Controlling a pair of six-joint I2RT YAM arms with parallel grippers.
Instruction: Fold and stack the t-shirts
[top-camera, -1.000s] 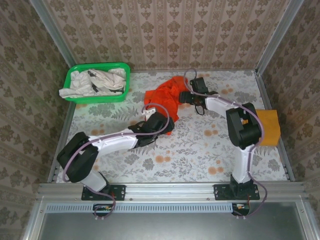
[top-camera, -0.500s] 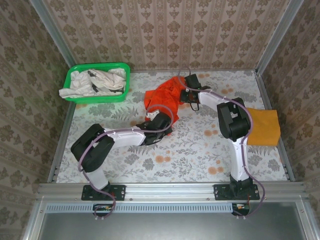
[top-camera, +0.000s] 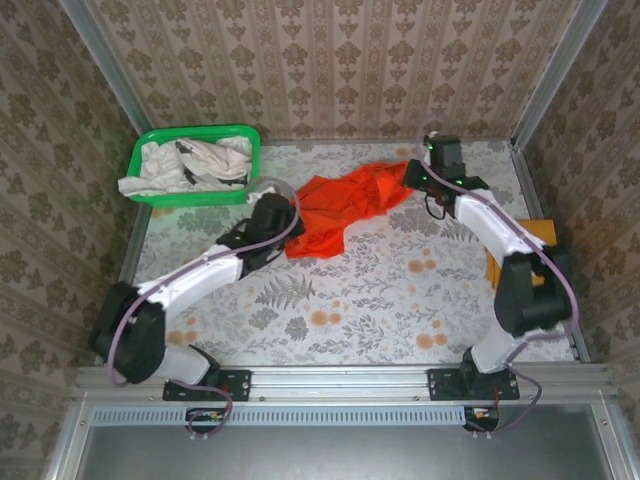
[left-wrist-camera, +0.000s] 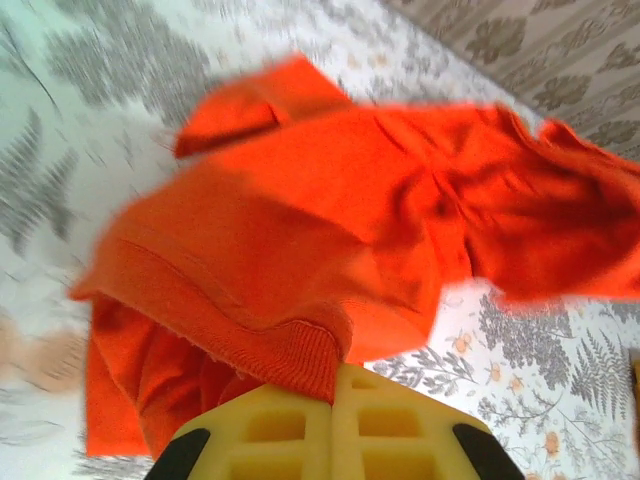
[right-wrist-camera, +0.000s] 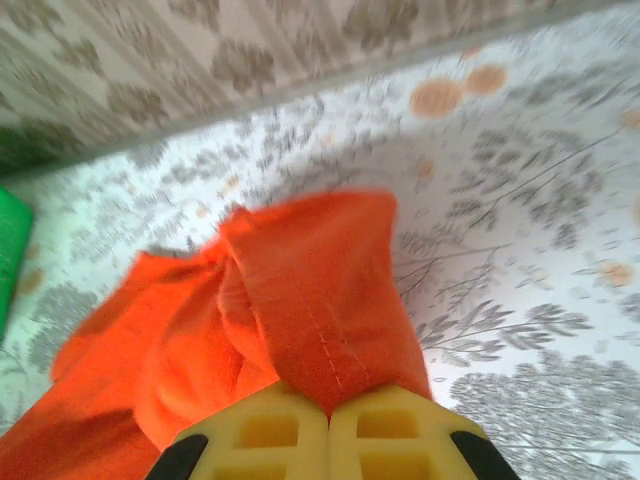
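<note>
My left gripper should pull the ribbed edge of the orange-red t-shirt (top-camera: 345, 202) toward the green basket (top-camera: 255, 168), because the t-shirt hangs bunched up and loose from my left gripper to my right gripper.
The bright orange-red t-shirt (top-camera: 340, 203) hangs stretched across the back middle of the table between both grippers. At its left end my left gripper (top-camera: 286, 234) is shut on it; in the left wrist view the yellow fingers (left-wrist-camera: 290, 420) pinch a ribbed edge of the orange-red t-shirt (left-wrist-camera: 330, 210). My right gripper (top-camera: 413, 178) is shut on the shirt's right end, and its pads (right-wrist-camera: 390, 430) clamp a stitched hem of the t-shirt (right-wrist-camera: 300, 290). A folded mustard yellow t-shirt (top-camera: 538, 233) lies at the right edge, partly behind the right arm. Off-white t-shirts (top-camera: 190, 162) fill the basket.
The green plastic basket (top-camera: 243, 138) stands at the back left corner. Metal frame rails and patterned walls close in the table on three sides. The flowered tabletop (top-camera: 380, 300) in front of the shirt is bare.
Both grippers have shut on the orange-red t-shirt. The left one has moved back and left, the right one right toward the back wall, pulling the bunched shirt out long between them.
</note>
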